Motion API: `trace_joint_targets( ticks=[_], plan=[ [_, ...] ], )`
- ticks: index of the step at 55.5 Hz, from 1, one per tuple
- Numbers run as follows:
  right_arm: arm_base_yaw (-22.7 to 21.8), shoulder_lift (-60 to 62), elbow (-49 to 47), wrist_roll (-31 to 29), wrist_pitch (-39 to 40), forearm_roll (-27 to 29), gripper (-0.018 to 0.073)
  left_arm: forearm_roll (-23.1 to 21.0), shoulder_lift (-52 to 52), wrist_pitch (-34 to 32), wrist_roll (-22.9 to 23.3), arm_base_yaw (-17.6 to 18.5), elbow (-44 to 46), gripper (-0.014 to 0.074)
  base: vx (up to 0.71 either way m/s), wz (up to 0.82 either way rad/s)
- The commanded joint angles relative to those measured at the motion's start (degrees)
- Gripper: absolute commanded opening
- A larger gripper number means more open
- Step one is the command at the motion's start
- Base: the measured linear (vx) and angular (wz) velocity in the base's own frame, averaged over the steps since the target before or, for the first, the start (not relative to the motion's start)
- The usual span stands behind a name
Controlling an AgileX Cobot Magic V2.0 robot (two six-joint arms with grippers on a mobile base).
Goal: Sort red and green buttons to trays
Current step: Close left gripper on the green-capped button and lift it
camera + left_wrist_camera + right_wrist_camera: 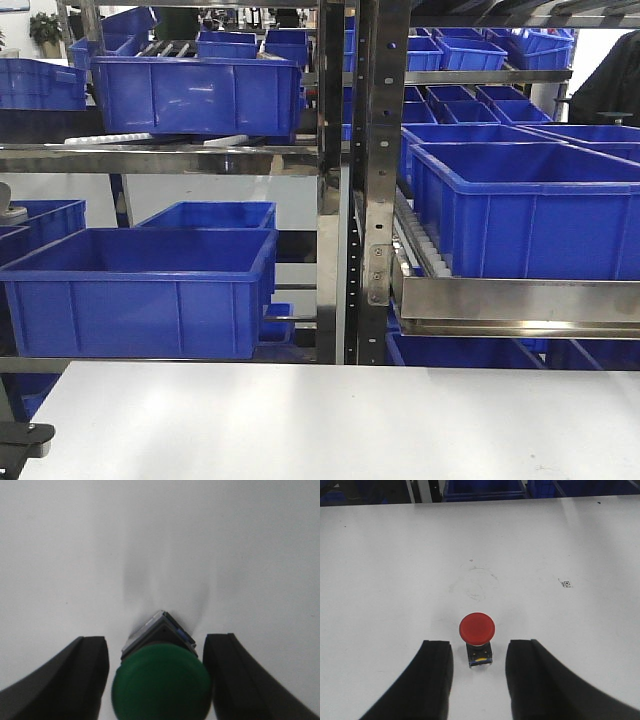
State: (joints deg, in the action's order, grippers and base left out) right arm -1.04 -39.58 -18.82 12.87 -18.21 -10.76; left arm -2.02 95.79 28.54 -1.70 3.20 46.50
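The green button [162, 684] will twist squarer when the robot's left gripper closes, because the dark blocky body [160, 632] sits cornerwise between the open fingers.
In the left wrist view a green button [161, 682] with a dark blocky body sits on the white table deep between the fingers of my left gripper [156, 647]. The jaws stand apart; a thin strip of table shows at the left finger [87, 672]. In the right wrist view a red button [477, 628] stands on the table just ahead of my right gripper [479, 650]. That gripper is open, with its fingertips on either side of the button's dark body and not touching it. Neither tray is in view.
The front view shows the white table [330, 420] and, behind it, metal racking [350, 180] with several deep blue crates [140, 290]. A small black square mark [565, 584] is on the table right of the red button.
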Motion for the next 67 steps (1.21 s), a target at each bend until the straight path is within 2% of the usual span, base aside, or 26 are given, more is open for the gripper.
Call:
trace_joint_targets(
  ticks=[1, 30, 67],
  plan=[
    [-0.3, -0.4, -2.0, 0.0, 3.8, -0.5, 0.0351, -1.7, -2.8, -0.9, 0.1, 0.5, 1.7, 0.0536, 0.00, 0.00],
    [-0.3, -0.4, -2.0, 0.0, 2.6, -0.5, 0.0351, -1.7, -1.9, -1.6, 1.7, 0.5, 1.7, 0.0536, 0.00, 0.00],
    [-0.3, -0.4, -2.0, 0.0, 2.5, -0.5, 0.0351, -1.6, 2.1, 1.2, 12.6, 0.5, 1.7, 0.0536, 0.00, 0.00]
  ],
)
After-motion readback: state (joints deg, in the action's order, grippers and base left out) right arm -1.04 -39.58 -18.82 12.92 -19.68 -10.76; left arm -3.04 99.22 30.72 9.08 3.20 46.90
